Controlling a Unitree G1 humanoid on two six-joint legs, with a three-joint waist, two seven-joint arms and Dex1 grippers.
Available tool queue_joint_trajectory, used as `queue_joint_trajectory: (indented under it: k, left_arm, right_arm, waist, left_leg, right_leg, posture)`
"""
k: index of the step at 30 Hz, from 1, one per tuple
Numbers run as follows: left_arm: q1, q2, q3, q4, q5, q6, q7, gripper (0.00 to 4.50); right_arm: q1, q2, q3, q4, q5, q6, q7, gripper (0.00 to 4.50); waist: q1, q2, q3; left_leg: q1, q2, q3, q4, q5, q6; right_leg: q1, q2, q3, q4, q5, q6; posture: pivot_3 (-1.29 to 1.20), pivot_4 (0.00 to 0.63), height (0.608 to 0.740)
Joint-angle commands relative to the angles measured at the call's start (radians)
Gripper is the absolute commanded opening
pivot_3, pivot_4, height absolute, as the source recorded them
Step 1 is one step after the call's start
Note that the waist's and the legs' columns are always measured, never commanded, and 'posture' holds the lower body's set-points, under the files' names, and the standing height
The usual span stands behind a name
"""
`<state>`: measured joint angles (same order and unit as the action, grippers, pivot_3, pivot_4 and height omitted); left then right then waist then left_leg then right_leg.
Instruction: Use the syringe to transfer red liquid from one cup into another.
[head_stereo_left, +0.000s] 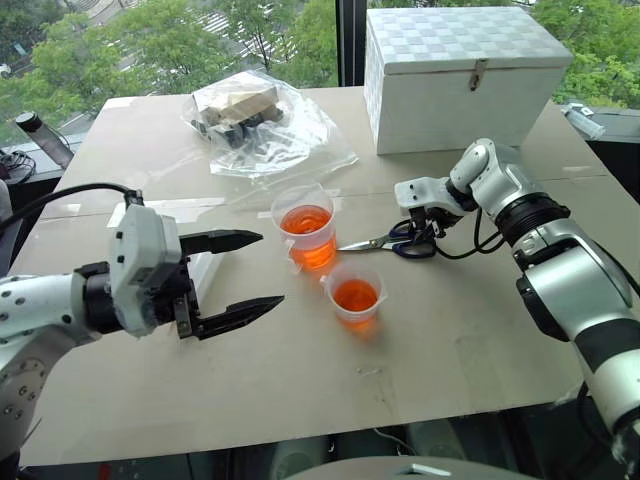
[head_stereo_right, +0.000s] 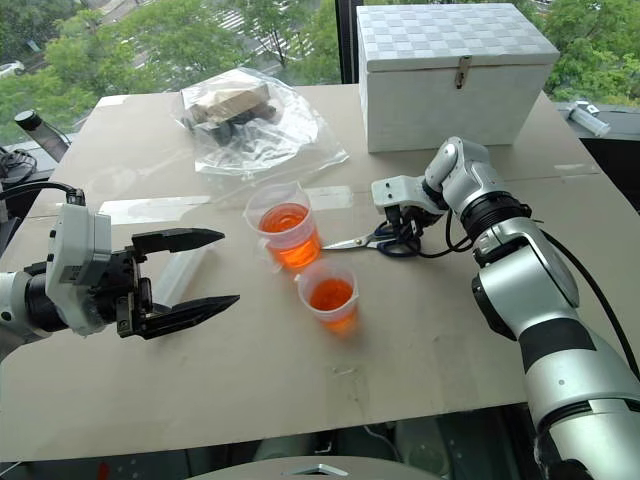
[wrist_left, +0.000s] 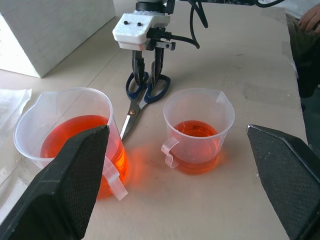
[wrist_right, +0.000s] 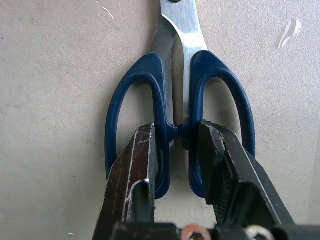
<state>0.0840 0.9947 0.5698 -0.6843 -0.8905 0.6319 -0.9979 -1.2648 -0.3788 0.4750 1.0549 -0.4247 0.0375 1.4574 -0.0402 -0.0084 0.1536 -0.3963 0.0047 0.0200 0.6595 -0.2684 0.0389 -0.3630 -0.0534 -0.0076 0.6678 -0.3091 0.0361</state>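
The scissors' blades (head_stereo_left: 364, 244) are next to the taller cup, so next I open my right gripper, grab the blue handles (head_stereo_left: 413, 251) again and move the scissors away before the transfer.
Two clear cups stand mid-table, both holding red liquid: the taller cup (head_stereo_left: 306, 226) and, nearer to me, the smaller cup (head_stereo_left: 355, 293). My left gripper (head_stereo_left: 270, 268) hangs open just left of them, nothing between its fingers (wrist_left: 75, 185). A clear plastic piece that looks like the syringe (head_stereo_right: 181, 274) lies on the table, partly hidden behind that gripper. Right of the cups, my right gripper (wrist_right: 177, 132) points down and is shut on the inner bars of the blue handles of a pair of scissors (head_stereo_left: 385, 242) lying flat.
A white box (head_stereo_left: 460, 75) stands at the back right. A crumpled clear bag (head_stereo_left: 262, 122) with dark items lies at the back centre. The table's front edge (head_stereo_left: 300, 440) runs well below the cups. A person's hand (wrist_left: 311, 20) shows beyond the table.
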Motion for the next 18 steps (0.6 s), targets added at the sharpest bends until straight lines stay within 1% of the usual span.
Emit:
queue_joint_trajectory:
  k: [1, 4, 11, 15, 17, 18]
  left_arm:
    - [-0.027, 0.013, 0.004, -0.001, -0.024, 0.0, 0.005, 4.5]
    - [-0.049, 0.011, -0.012, 0.001, -0.029, 0.002, 0.013, 4.5]
    - [-0.096, 0.006, -0.053, 0.015, -0.034, -0.002, 0.019, 4.5]
    - [-0.109, 0.003, -0.076, 0.03, -0.02, -0.011, 0.014, 4.5]
    - [-0.119, 0.004, -0.085, 0.039, -0.016, -0.014, 0.013, 4.5]
    - [-0.123, 0.006, -0.089, 0.042, -0.012, -0.015, 0.012, 4.5]
  right_arm:
    - [-0.004, -0.063, -0.013, -0.037, 0.013, 0.022, 0.055, 0.73]
    - [-0.01, -0.109, -0.023, -0.057, 0.028, 0.03, 0.089, 0.73]
    - [0.01, -0.218, -0.024, -0.074, 0.044, 0.005, 0.115, 0.73]
    - [0.023, -0.206, -0.039, -0.097, 0.062, 0.009, 0.05, 0.73]
    - [0.032, -0.193, -0.048, -0.119, 0.088, 0.014, 0.077, 0.73]
    - [0.043, -0.189, -0.05, -0.147, 0.103, 0.034, 0.107, 0.97]
  waist:
    - [0.002, 0.001, 0.001]
    - [0.007, 0.001, 0.001]
    - [-0.003, 0.001, 0.002]
    - [-0.005, 0.001, 0.002]
    - [-0.003, 0.001, 0.002]
    - [-0.003, 0.001, 0.002]
  left_leg:
    - [0.0, 0.0, 0.0, 0.0, 0.0, 0.0]
    - [-0.003, 0.0, 0.0, 0.0, 0.0, 0.0]
    - [-0.006, 0.0, 0.001, -0.002, 0.0, 0.0]
    - [-0.009, 0.0, 0.003, -0.002, 0.001, 0.0]
    - [-0.01, 0.0, 0.003, -0.002, 0.001, -0.001]
    - [-0.012, 0.0, 0.003, 0.0, 0.001, -0.001]
  right_leg:
    - [0.0, 0.0, 0.0, 0.0, 0.0, 0.0]
    - [-0.001, 0.0, 0.0, -0.001, 0.0, 0.0]
    - [-0.005, 0.001, 0.001, -0.004, 0.0, 0.0]
    - [-0.009, 0.002, 0.003, -0.003, 0.0, 0.0]
    - [-0.011, 0.002, 0.003, -0.001, 0.0, 0.0]
    - [-0.013, 0.003, 0.003, 0.0, 0.0, 0.0]
  posture:
    - [0.0, 0.15, 0.74]
    - [0.0, 0.15, 0.74]
    - [0.0, 0.15, 0.74]
    - [0.0, 0.15, 0.74]
    - [0.0, 0.15, 0.74]
    - [0.0, 0.15, 0.74]
